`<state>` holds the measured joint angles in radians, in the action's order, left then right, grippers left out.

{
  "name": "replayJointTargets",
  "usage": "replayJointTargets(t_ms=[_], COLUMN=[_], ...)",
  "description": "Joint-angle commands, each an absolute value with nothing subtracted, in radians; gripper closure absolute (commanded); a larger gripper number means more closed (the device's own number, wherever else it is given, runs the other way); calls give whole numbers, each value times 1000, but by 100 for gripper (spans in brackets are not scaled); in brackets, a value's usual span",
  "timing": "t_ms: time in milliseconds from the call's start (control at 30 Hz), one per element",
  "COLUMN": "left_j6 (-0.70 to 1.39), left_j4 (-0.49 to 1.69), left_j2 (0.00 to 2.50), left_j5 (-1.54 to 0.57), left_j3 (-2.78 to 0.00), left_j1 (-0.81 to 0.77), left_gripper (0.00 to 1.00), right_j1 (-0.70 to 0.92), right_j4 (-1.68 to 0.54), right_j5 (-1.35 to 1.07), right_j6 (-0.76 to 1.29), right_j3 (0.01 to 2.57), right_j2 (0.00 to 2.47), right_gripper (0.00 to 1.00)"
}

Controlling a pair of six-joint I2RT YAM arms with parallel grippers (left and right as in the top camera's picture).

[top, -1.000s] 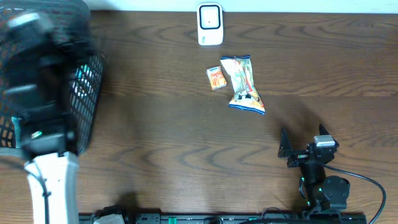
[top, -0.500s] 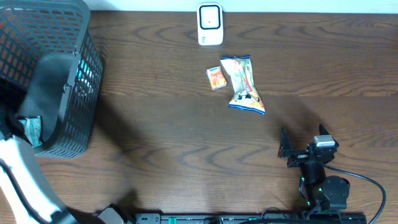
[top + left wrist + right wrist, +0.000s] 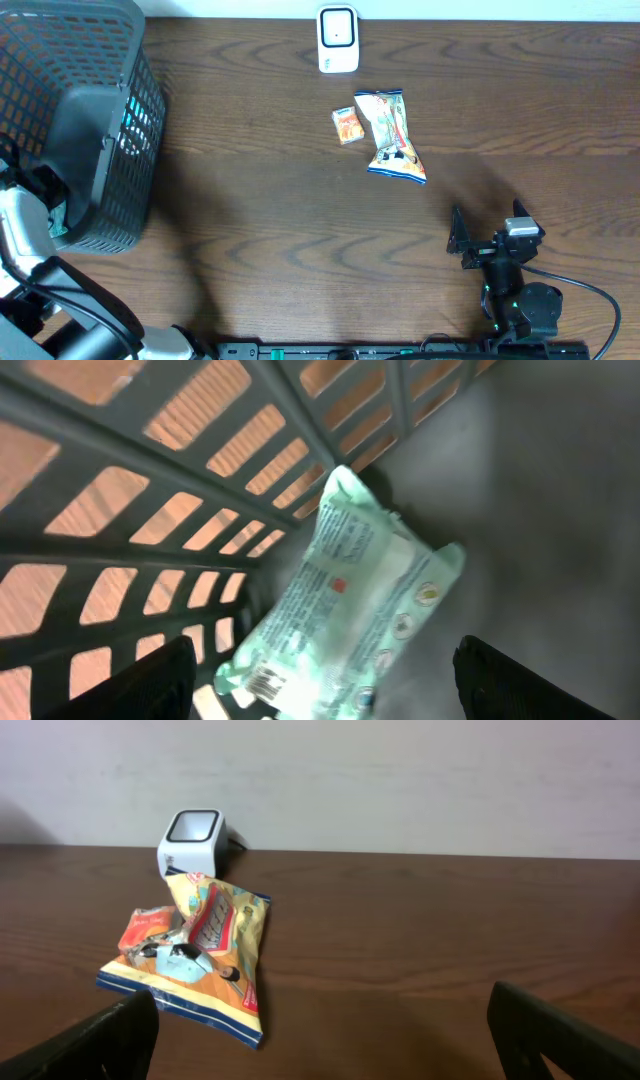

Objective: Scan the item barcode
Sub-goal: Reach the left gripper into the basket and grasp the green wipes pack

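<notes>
The pale green packet's middle is lined up with my left gripper's open fingers, so I should keep going down until they straddle its sides and then close.
A pale green packet with a barcode near its lower end lies tilted against the wall inside the dark mesh basket. My left gripper hangs over it, open, its fingers wide on either side without touching the packet. From overhead, the left gripper is inside the basket at its near-left corner. The white scanner stands at the table's far edge. My right gripper rests open at the near right with nothing between its fingers.
A yellow and blue snack bag and a small orange packet lie side by side just in front of the scanner. The basket's grid wall stands close on the left gripper's left side.
My left arm has swung from over the basket's middle to its near-left corner and lowered toward the green packet. The right arm has not moved.
</notes>
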<state>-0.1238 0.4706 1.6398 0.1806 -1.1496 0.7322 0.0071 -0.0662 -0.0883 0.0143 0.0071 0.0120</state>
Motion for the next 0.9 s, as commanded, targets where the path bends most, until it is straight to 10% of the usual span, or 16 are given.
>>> replayJointTargets(t_ms=[0,567,867], left_j6=[-250,-333,-316], left_j4=[480,405,369], left_j2=[1670,1779,1821], left_j5=[218,147,147], left_j3=[-1132,-1095,-1095], left_j1=[731,727,727], left_gripper=[19,20,60], right_j1=[15,15,15], right_j4=[-71,-71,-71], right_j5=[-81,-81,-81], right_j6=[18,18,18], right_j3=[6,6,6], right_j2=[7,7,7], right_gripper=[1,1,1])
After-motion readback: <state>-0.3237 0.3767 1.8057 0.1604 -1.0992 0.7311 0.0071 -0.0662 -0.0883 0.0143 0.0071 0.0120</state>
